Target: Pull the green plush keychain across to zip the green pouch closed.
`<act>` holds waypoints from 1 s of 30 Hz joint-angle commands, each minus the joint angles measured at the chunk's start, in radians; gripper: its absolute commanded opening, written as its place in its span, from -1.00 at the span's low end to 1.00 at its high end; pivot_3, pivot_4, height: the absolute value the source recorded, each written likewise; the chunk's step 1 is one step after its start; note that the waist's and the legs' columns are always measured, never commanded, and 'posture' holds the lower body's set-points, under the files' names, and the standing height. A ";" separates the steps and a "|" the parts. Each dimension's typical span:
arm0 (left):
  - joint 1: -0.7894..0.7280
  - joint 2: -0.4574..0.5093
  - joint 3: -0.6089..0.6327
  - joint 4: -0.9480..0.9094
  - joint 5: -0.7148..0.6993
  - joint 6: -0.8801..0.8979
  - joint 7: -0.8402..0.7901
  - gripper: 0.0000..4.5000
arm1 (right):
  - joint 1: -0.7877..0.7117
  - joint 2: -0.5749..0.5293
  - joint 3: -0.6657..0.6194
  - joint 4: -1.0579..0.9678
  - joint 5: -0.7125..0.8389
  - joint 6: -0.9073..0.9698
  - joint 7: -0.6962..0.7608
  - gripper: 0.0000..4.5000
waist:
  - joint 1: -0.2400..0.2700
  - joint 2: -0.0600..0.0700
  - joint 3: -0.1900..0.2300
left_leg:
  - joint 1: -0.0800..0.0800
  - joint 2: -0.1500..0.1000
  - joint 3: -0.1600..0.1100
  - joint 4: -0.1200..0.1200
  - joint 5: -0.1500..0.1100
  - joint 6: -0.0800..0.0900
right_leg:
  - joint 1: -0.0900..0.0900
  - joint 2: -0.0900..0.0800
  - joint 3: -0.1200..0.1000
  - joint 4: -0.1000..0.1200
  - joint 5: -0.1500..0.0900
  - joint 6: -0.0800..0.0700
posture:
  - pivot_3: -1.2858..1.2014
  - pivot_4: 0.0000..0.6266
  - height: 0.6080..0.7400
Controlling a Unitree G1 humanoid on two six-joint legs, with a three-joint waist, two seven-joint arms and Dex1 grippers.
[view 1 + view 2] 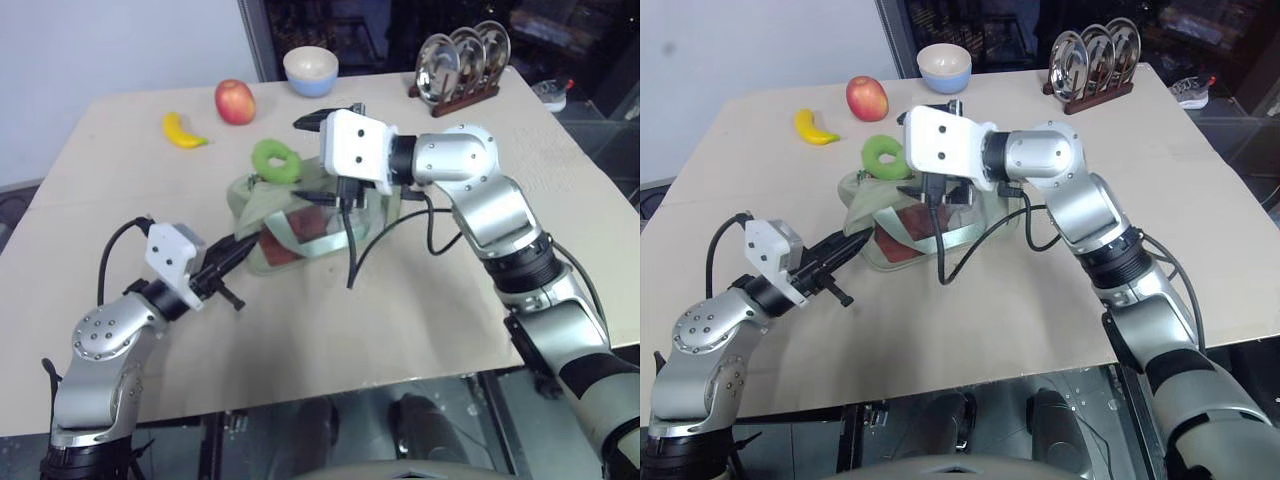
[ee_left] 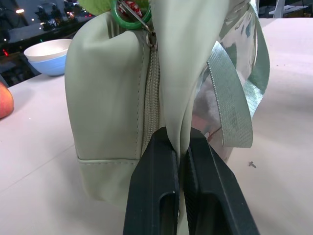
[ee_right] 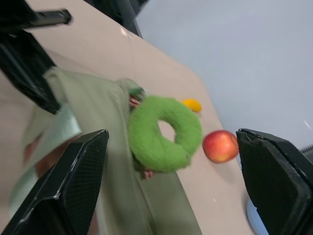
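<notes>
I expect the green plush keychain (image 3: 164,133) to spread into an open C when I pull it across, because a notch shows where the ring's ends meet.
The green pouch (image 1: 252,196) stands mid-table, pale sage fabric with a clear window showing red contents. Its zipper (image 2: 151,88) runs up the end facing my left wrist. The green plush keychain (image 1: 275,160), a lime fuzzy ring, sits on top at the pouch's far-left corner. My left gripper (image 2: 180,143) is shut on a fold of the pouch's pale fabric at its near-left end. My right gripper (image 3: 171,137) hovers open just right of the ring and above the pouch, its fingers (image 3: 73,181) wide apart on either side of the keychain without touching it.
A banana (image 1: 183,131), an apple (image 1: 235,101) and a blue-and-white bowl (image 1: 310,70) lie at the table's far left. A rack of metal plates (image 1: 460,65) stands at the far right. A black cable (image 1: 352,250) hangs from my right wrist over the pouch.
</notes>
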 commanded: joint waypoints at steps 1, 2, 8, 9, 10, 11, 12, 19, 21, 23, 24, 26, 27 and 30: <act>-0.010 0.009 0.000 -0.014 0.006 -0.028 0.001 -1.00 | -0.062 0.032 -0.003 0.039 -0.033 -0.028 -0.056 0.91 | -0.001 0.000 0.000 | 0.000 0.000 0.000 0.000 0.000 0.000 | 0.000 0.000 0.000 0.000 0.000 0.000 | 0.03 -0.52 1.00; -0.009 0.008 -0.002 -0.014 0.007 -0.029 0.002 -1.00 | -0.069 0.039 -0.003 0.054 -0.040 -0.031 -0.067 0.91 | -0.001 0.000 0.000 | 0.000 0.000 0.000 -0.001 0.000 0.000 | -0.001 0.000 0.000 0.000 0.000 0.000 | 0.03 -0.52 1.00; 0.001 0.005 -0.002 -0.018 0.006 -0.036 0.005 -1.00 | -0.066 0.046 0.027 0.072 -0.065 -0.050 -0.053 0.91 | 0.000 0.000 0.000 | 0.000 0.000 0.000 -0.001 0.001 -0.001 | -0.001 0.000 0.000 -0.001 0.000 0.000 | 0.03 -0.52 1.00; 0.001 0.004 -0.001 -0.019 0.005 -0.036 0.006 -1.00 | -0.058 0.044 0.037 0.067 -0.069 -0.057 -0.047 0.91 | -0.001 0.000 0.000 | -0.001 0.000 0.000 -0.001 0.001 -0.001 | -0.001 0.000 0.000 -0.001 0.000 0.000 | 0.03 -0.52 1.00; 0.002 0.004 -0.001 -0.019 0.005 -0.036 0.007 -1.00 | -0.050 0.042 0.047 0.060 -0.074 -0.063 -0.040 0.91 | -0.001 0.000 0.000 | -0.001 0.000 0.000 -0.001 0.001 -0.001 | -0.001 0.000 0.000 -0.001 0.000 0.000 | 0.03 -0.52 1.00; 0.002 0.004 -0.002 -0.019 0.005 -0.036 0.008 -1.00 | -0.043 0.040 0.057 0.054 -0.082 -0.072 -0.037 0.91 | -0.001 0.000 0.000 | 0.000 0.000 0.000 -0.001 0.001 -0.001 | -0.001 0.000 0.000 0.000 0.000 0.000 | 0.03 -0.52 1.00; 0.001 0.003 -0.002 -0.019 0.005 -0.035 0.010 -1.00 | -0.038 0.038 0.065 0.050 -0.088 -0.079 -0.033 0.91 | -0.001 0.000 0.000 | 0.000 0.000 0.000 -0.001 0.001 -0.001 | -0.001 0.000 0.000 0.000 0.000 0.000 | 0.03 -0.52 1.00; -0.002 0.000 -0.006 -0.011 0.010 -0.042 0.011 -1.00 | -0.036 0.056 0.102 0.097 -0.162 -0.115 -0.067 0.91 | -0.001 0.000 0.000 | 0.000 0.000 0.000 -0.001 0.001 -0.001 | -0.001 0.000 0.000 0.000 0.000 0.000 | 0.03 -0.52 1.00; -0.005 0.000 -0.007 -0.008 0.012 -0.044 0.011 -1.00 | -0.034 0.061 0.108 0.108 -0.173 -0.123 -0.070 0.91 | -0.001 0.000 0.000 | 0.000 0.000 0.000 -0.001 0.001 -0.001 | -0.001 0.000 0.000 0.000 0.000 0.000 | 0.03 -0.52 1.00; -0.007 0.000 -0.008 -0.007 0.014 -0.045 0.011 -1.00 | -0.029 0.069 0.108 0.106 -0.166 -0.112 -0.056 0.67 | 0.000 0.000 0.000 | 0.000 0.000 0.000 -0.001 0.001 -0.001 | -0.001 0.000 0.000 0.000 0.000 0.000 | 0.03 -0.52 1.00; -0.008 -0.001 -0.008 -0.006 0.015 -0.046 0.010 -1.00 | -0.027 0.073 0.107 0.105 -0.163 -0.107 -0.051 0.53 | -0.001 0.000 0.000 | 0.000 0.000 0.000 -0.001 0.001 -0.001 | -0.001 0.000 0.000 0.000 0.000 0.000 | 0.03 -0.52 1.00; -0.008 0.000 -0.008 -0.003 0.016 -0.048 0.009 -1.00 | -0.022 0.075 0.112 0.109 -0.167 -0.104 -0.045 0.08 | -0.001 0.000 0.000 | 0.000 0.000 0.000 -0.001 0.001 -0.001 | -0.001 0.000 0.000 0.000 0.000 0.000 | 0.03 -0.52 1.00; -0.008 0.000 -0.008 -0.002 0.017 -0.049 0.009 -1.00 | -0.020 0.075 0.113 0.113 -0.170 -0.105 -0.044 -0.10 | 0.000 0.000 0.000 | 0.000 0.000 0.000 -0.001 0.001 -0.001 | -0.001 0.000 0.000 0.000 0.000 0.000 | 0.03 -0.52 1.00; -0.009 0.000 -0.009 0.001 0.018 -0.052 0.010 -1.00 | -0.016 0.077 0.113 0.125 -0.175 -0.103 -0.042 -0.76 | 0.000 0.000 0.000 | 0.000 0.000 0.000 -0.001 0.001 -0.001 | -0.001 0.000 0.000 0.000 0.000 0.000 | 0.03 -0.52 1.00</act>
